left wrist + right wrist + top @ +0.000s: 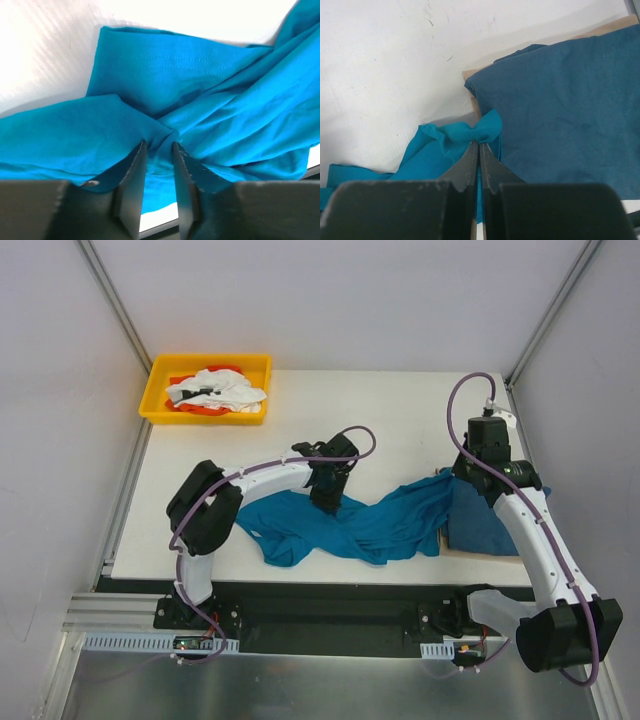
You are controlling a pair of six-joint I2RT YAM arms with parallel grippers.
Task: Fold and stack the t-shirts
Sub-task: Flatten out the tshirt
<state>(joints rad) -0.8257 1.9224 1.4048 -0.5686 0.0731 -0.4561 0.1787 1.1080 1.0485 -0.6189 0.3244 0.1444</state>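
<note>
I see the teal t-shirt's bunched end lying against the folded blue t-shirt (485, 515), so my right gripper should pull that end (436, 492) away before both grippers lift and spread it.
A teal t-shirt (380, 525) lies crumpled across the front of the table (400, 410). My left gripper (327, 498) is pressed down on its middle. In the left wrist view the left gripper (159, 144) has its jaws a narrow gap apart, with a raised ridge of the t-shirt (165, 70) between the tips. My right gripper (452, 477) is at the shirt's right end. In the right wrist view the right gripper (479, 143) is shut on a bunched edge of the teal t-shirt (430, 150). A darker blue folded t-shirt (485, 525) (565, 110) lies just right of it.
The folded shirt rests on a tan board (469, 75) near the table's right front corner. A yellow bin (160, 390) at the back left holds white and orange cloths (215, 390). Grey walls close in the table on three sides.
</note>
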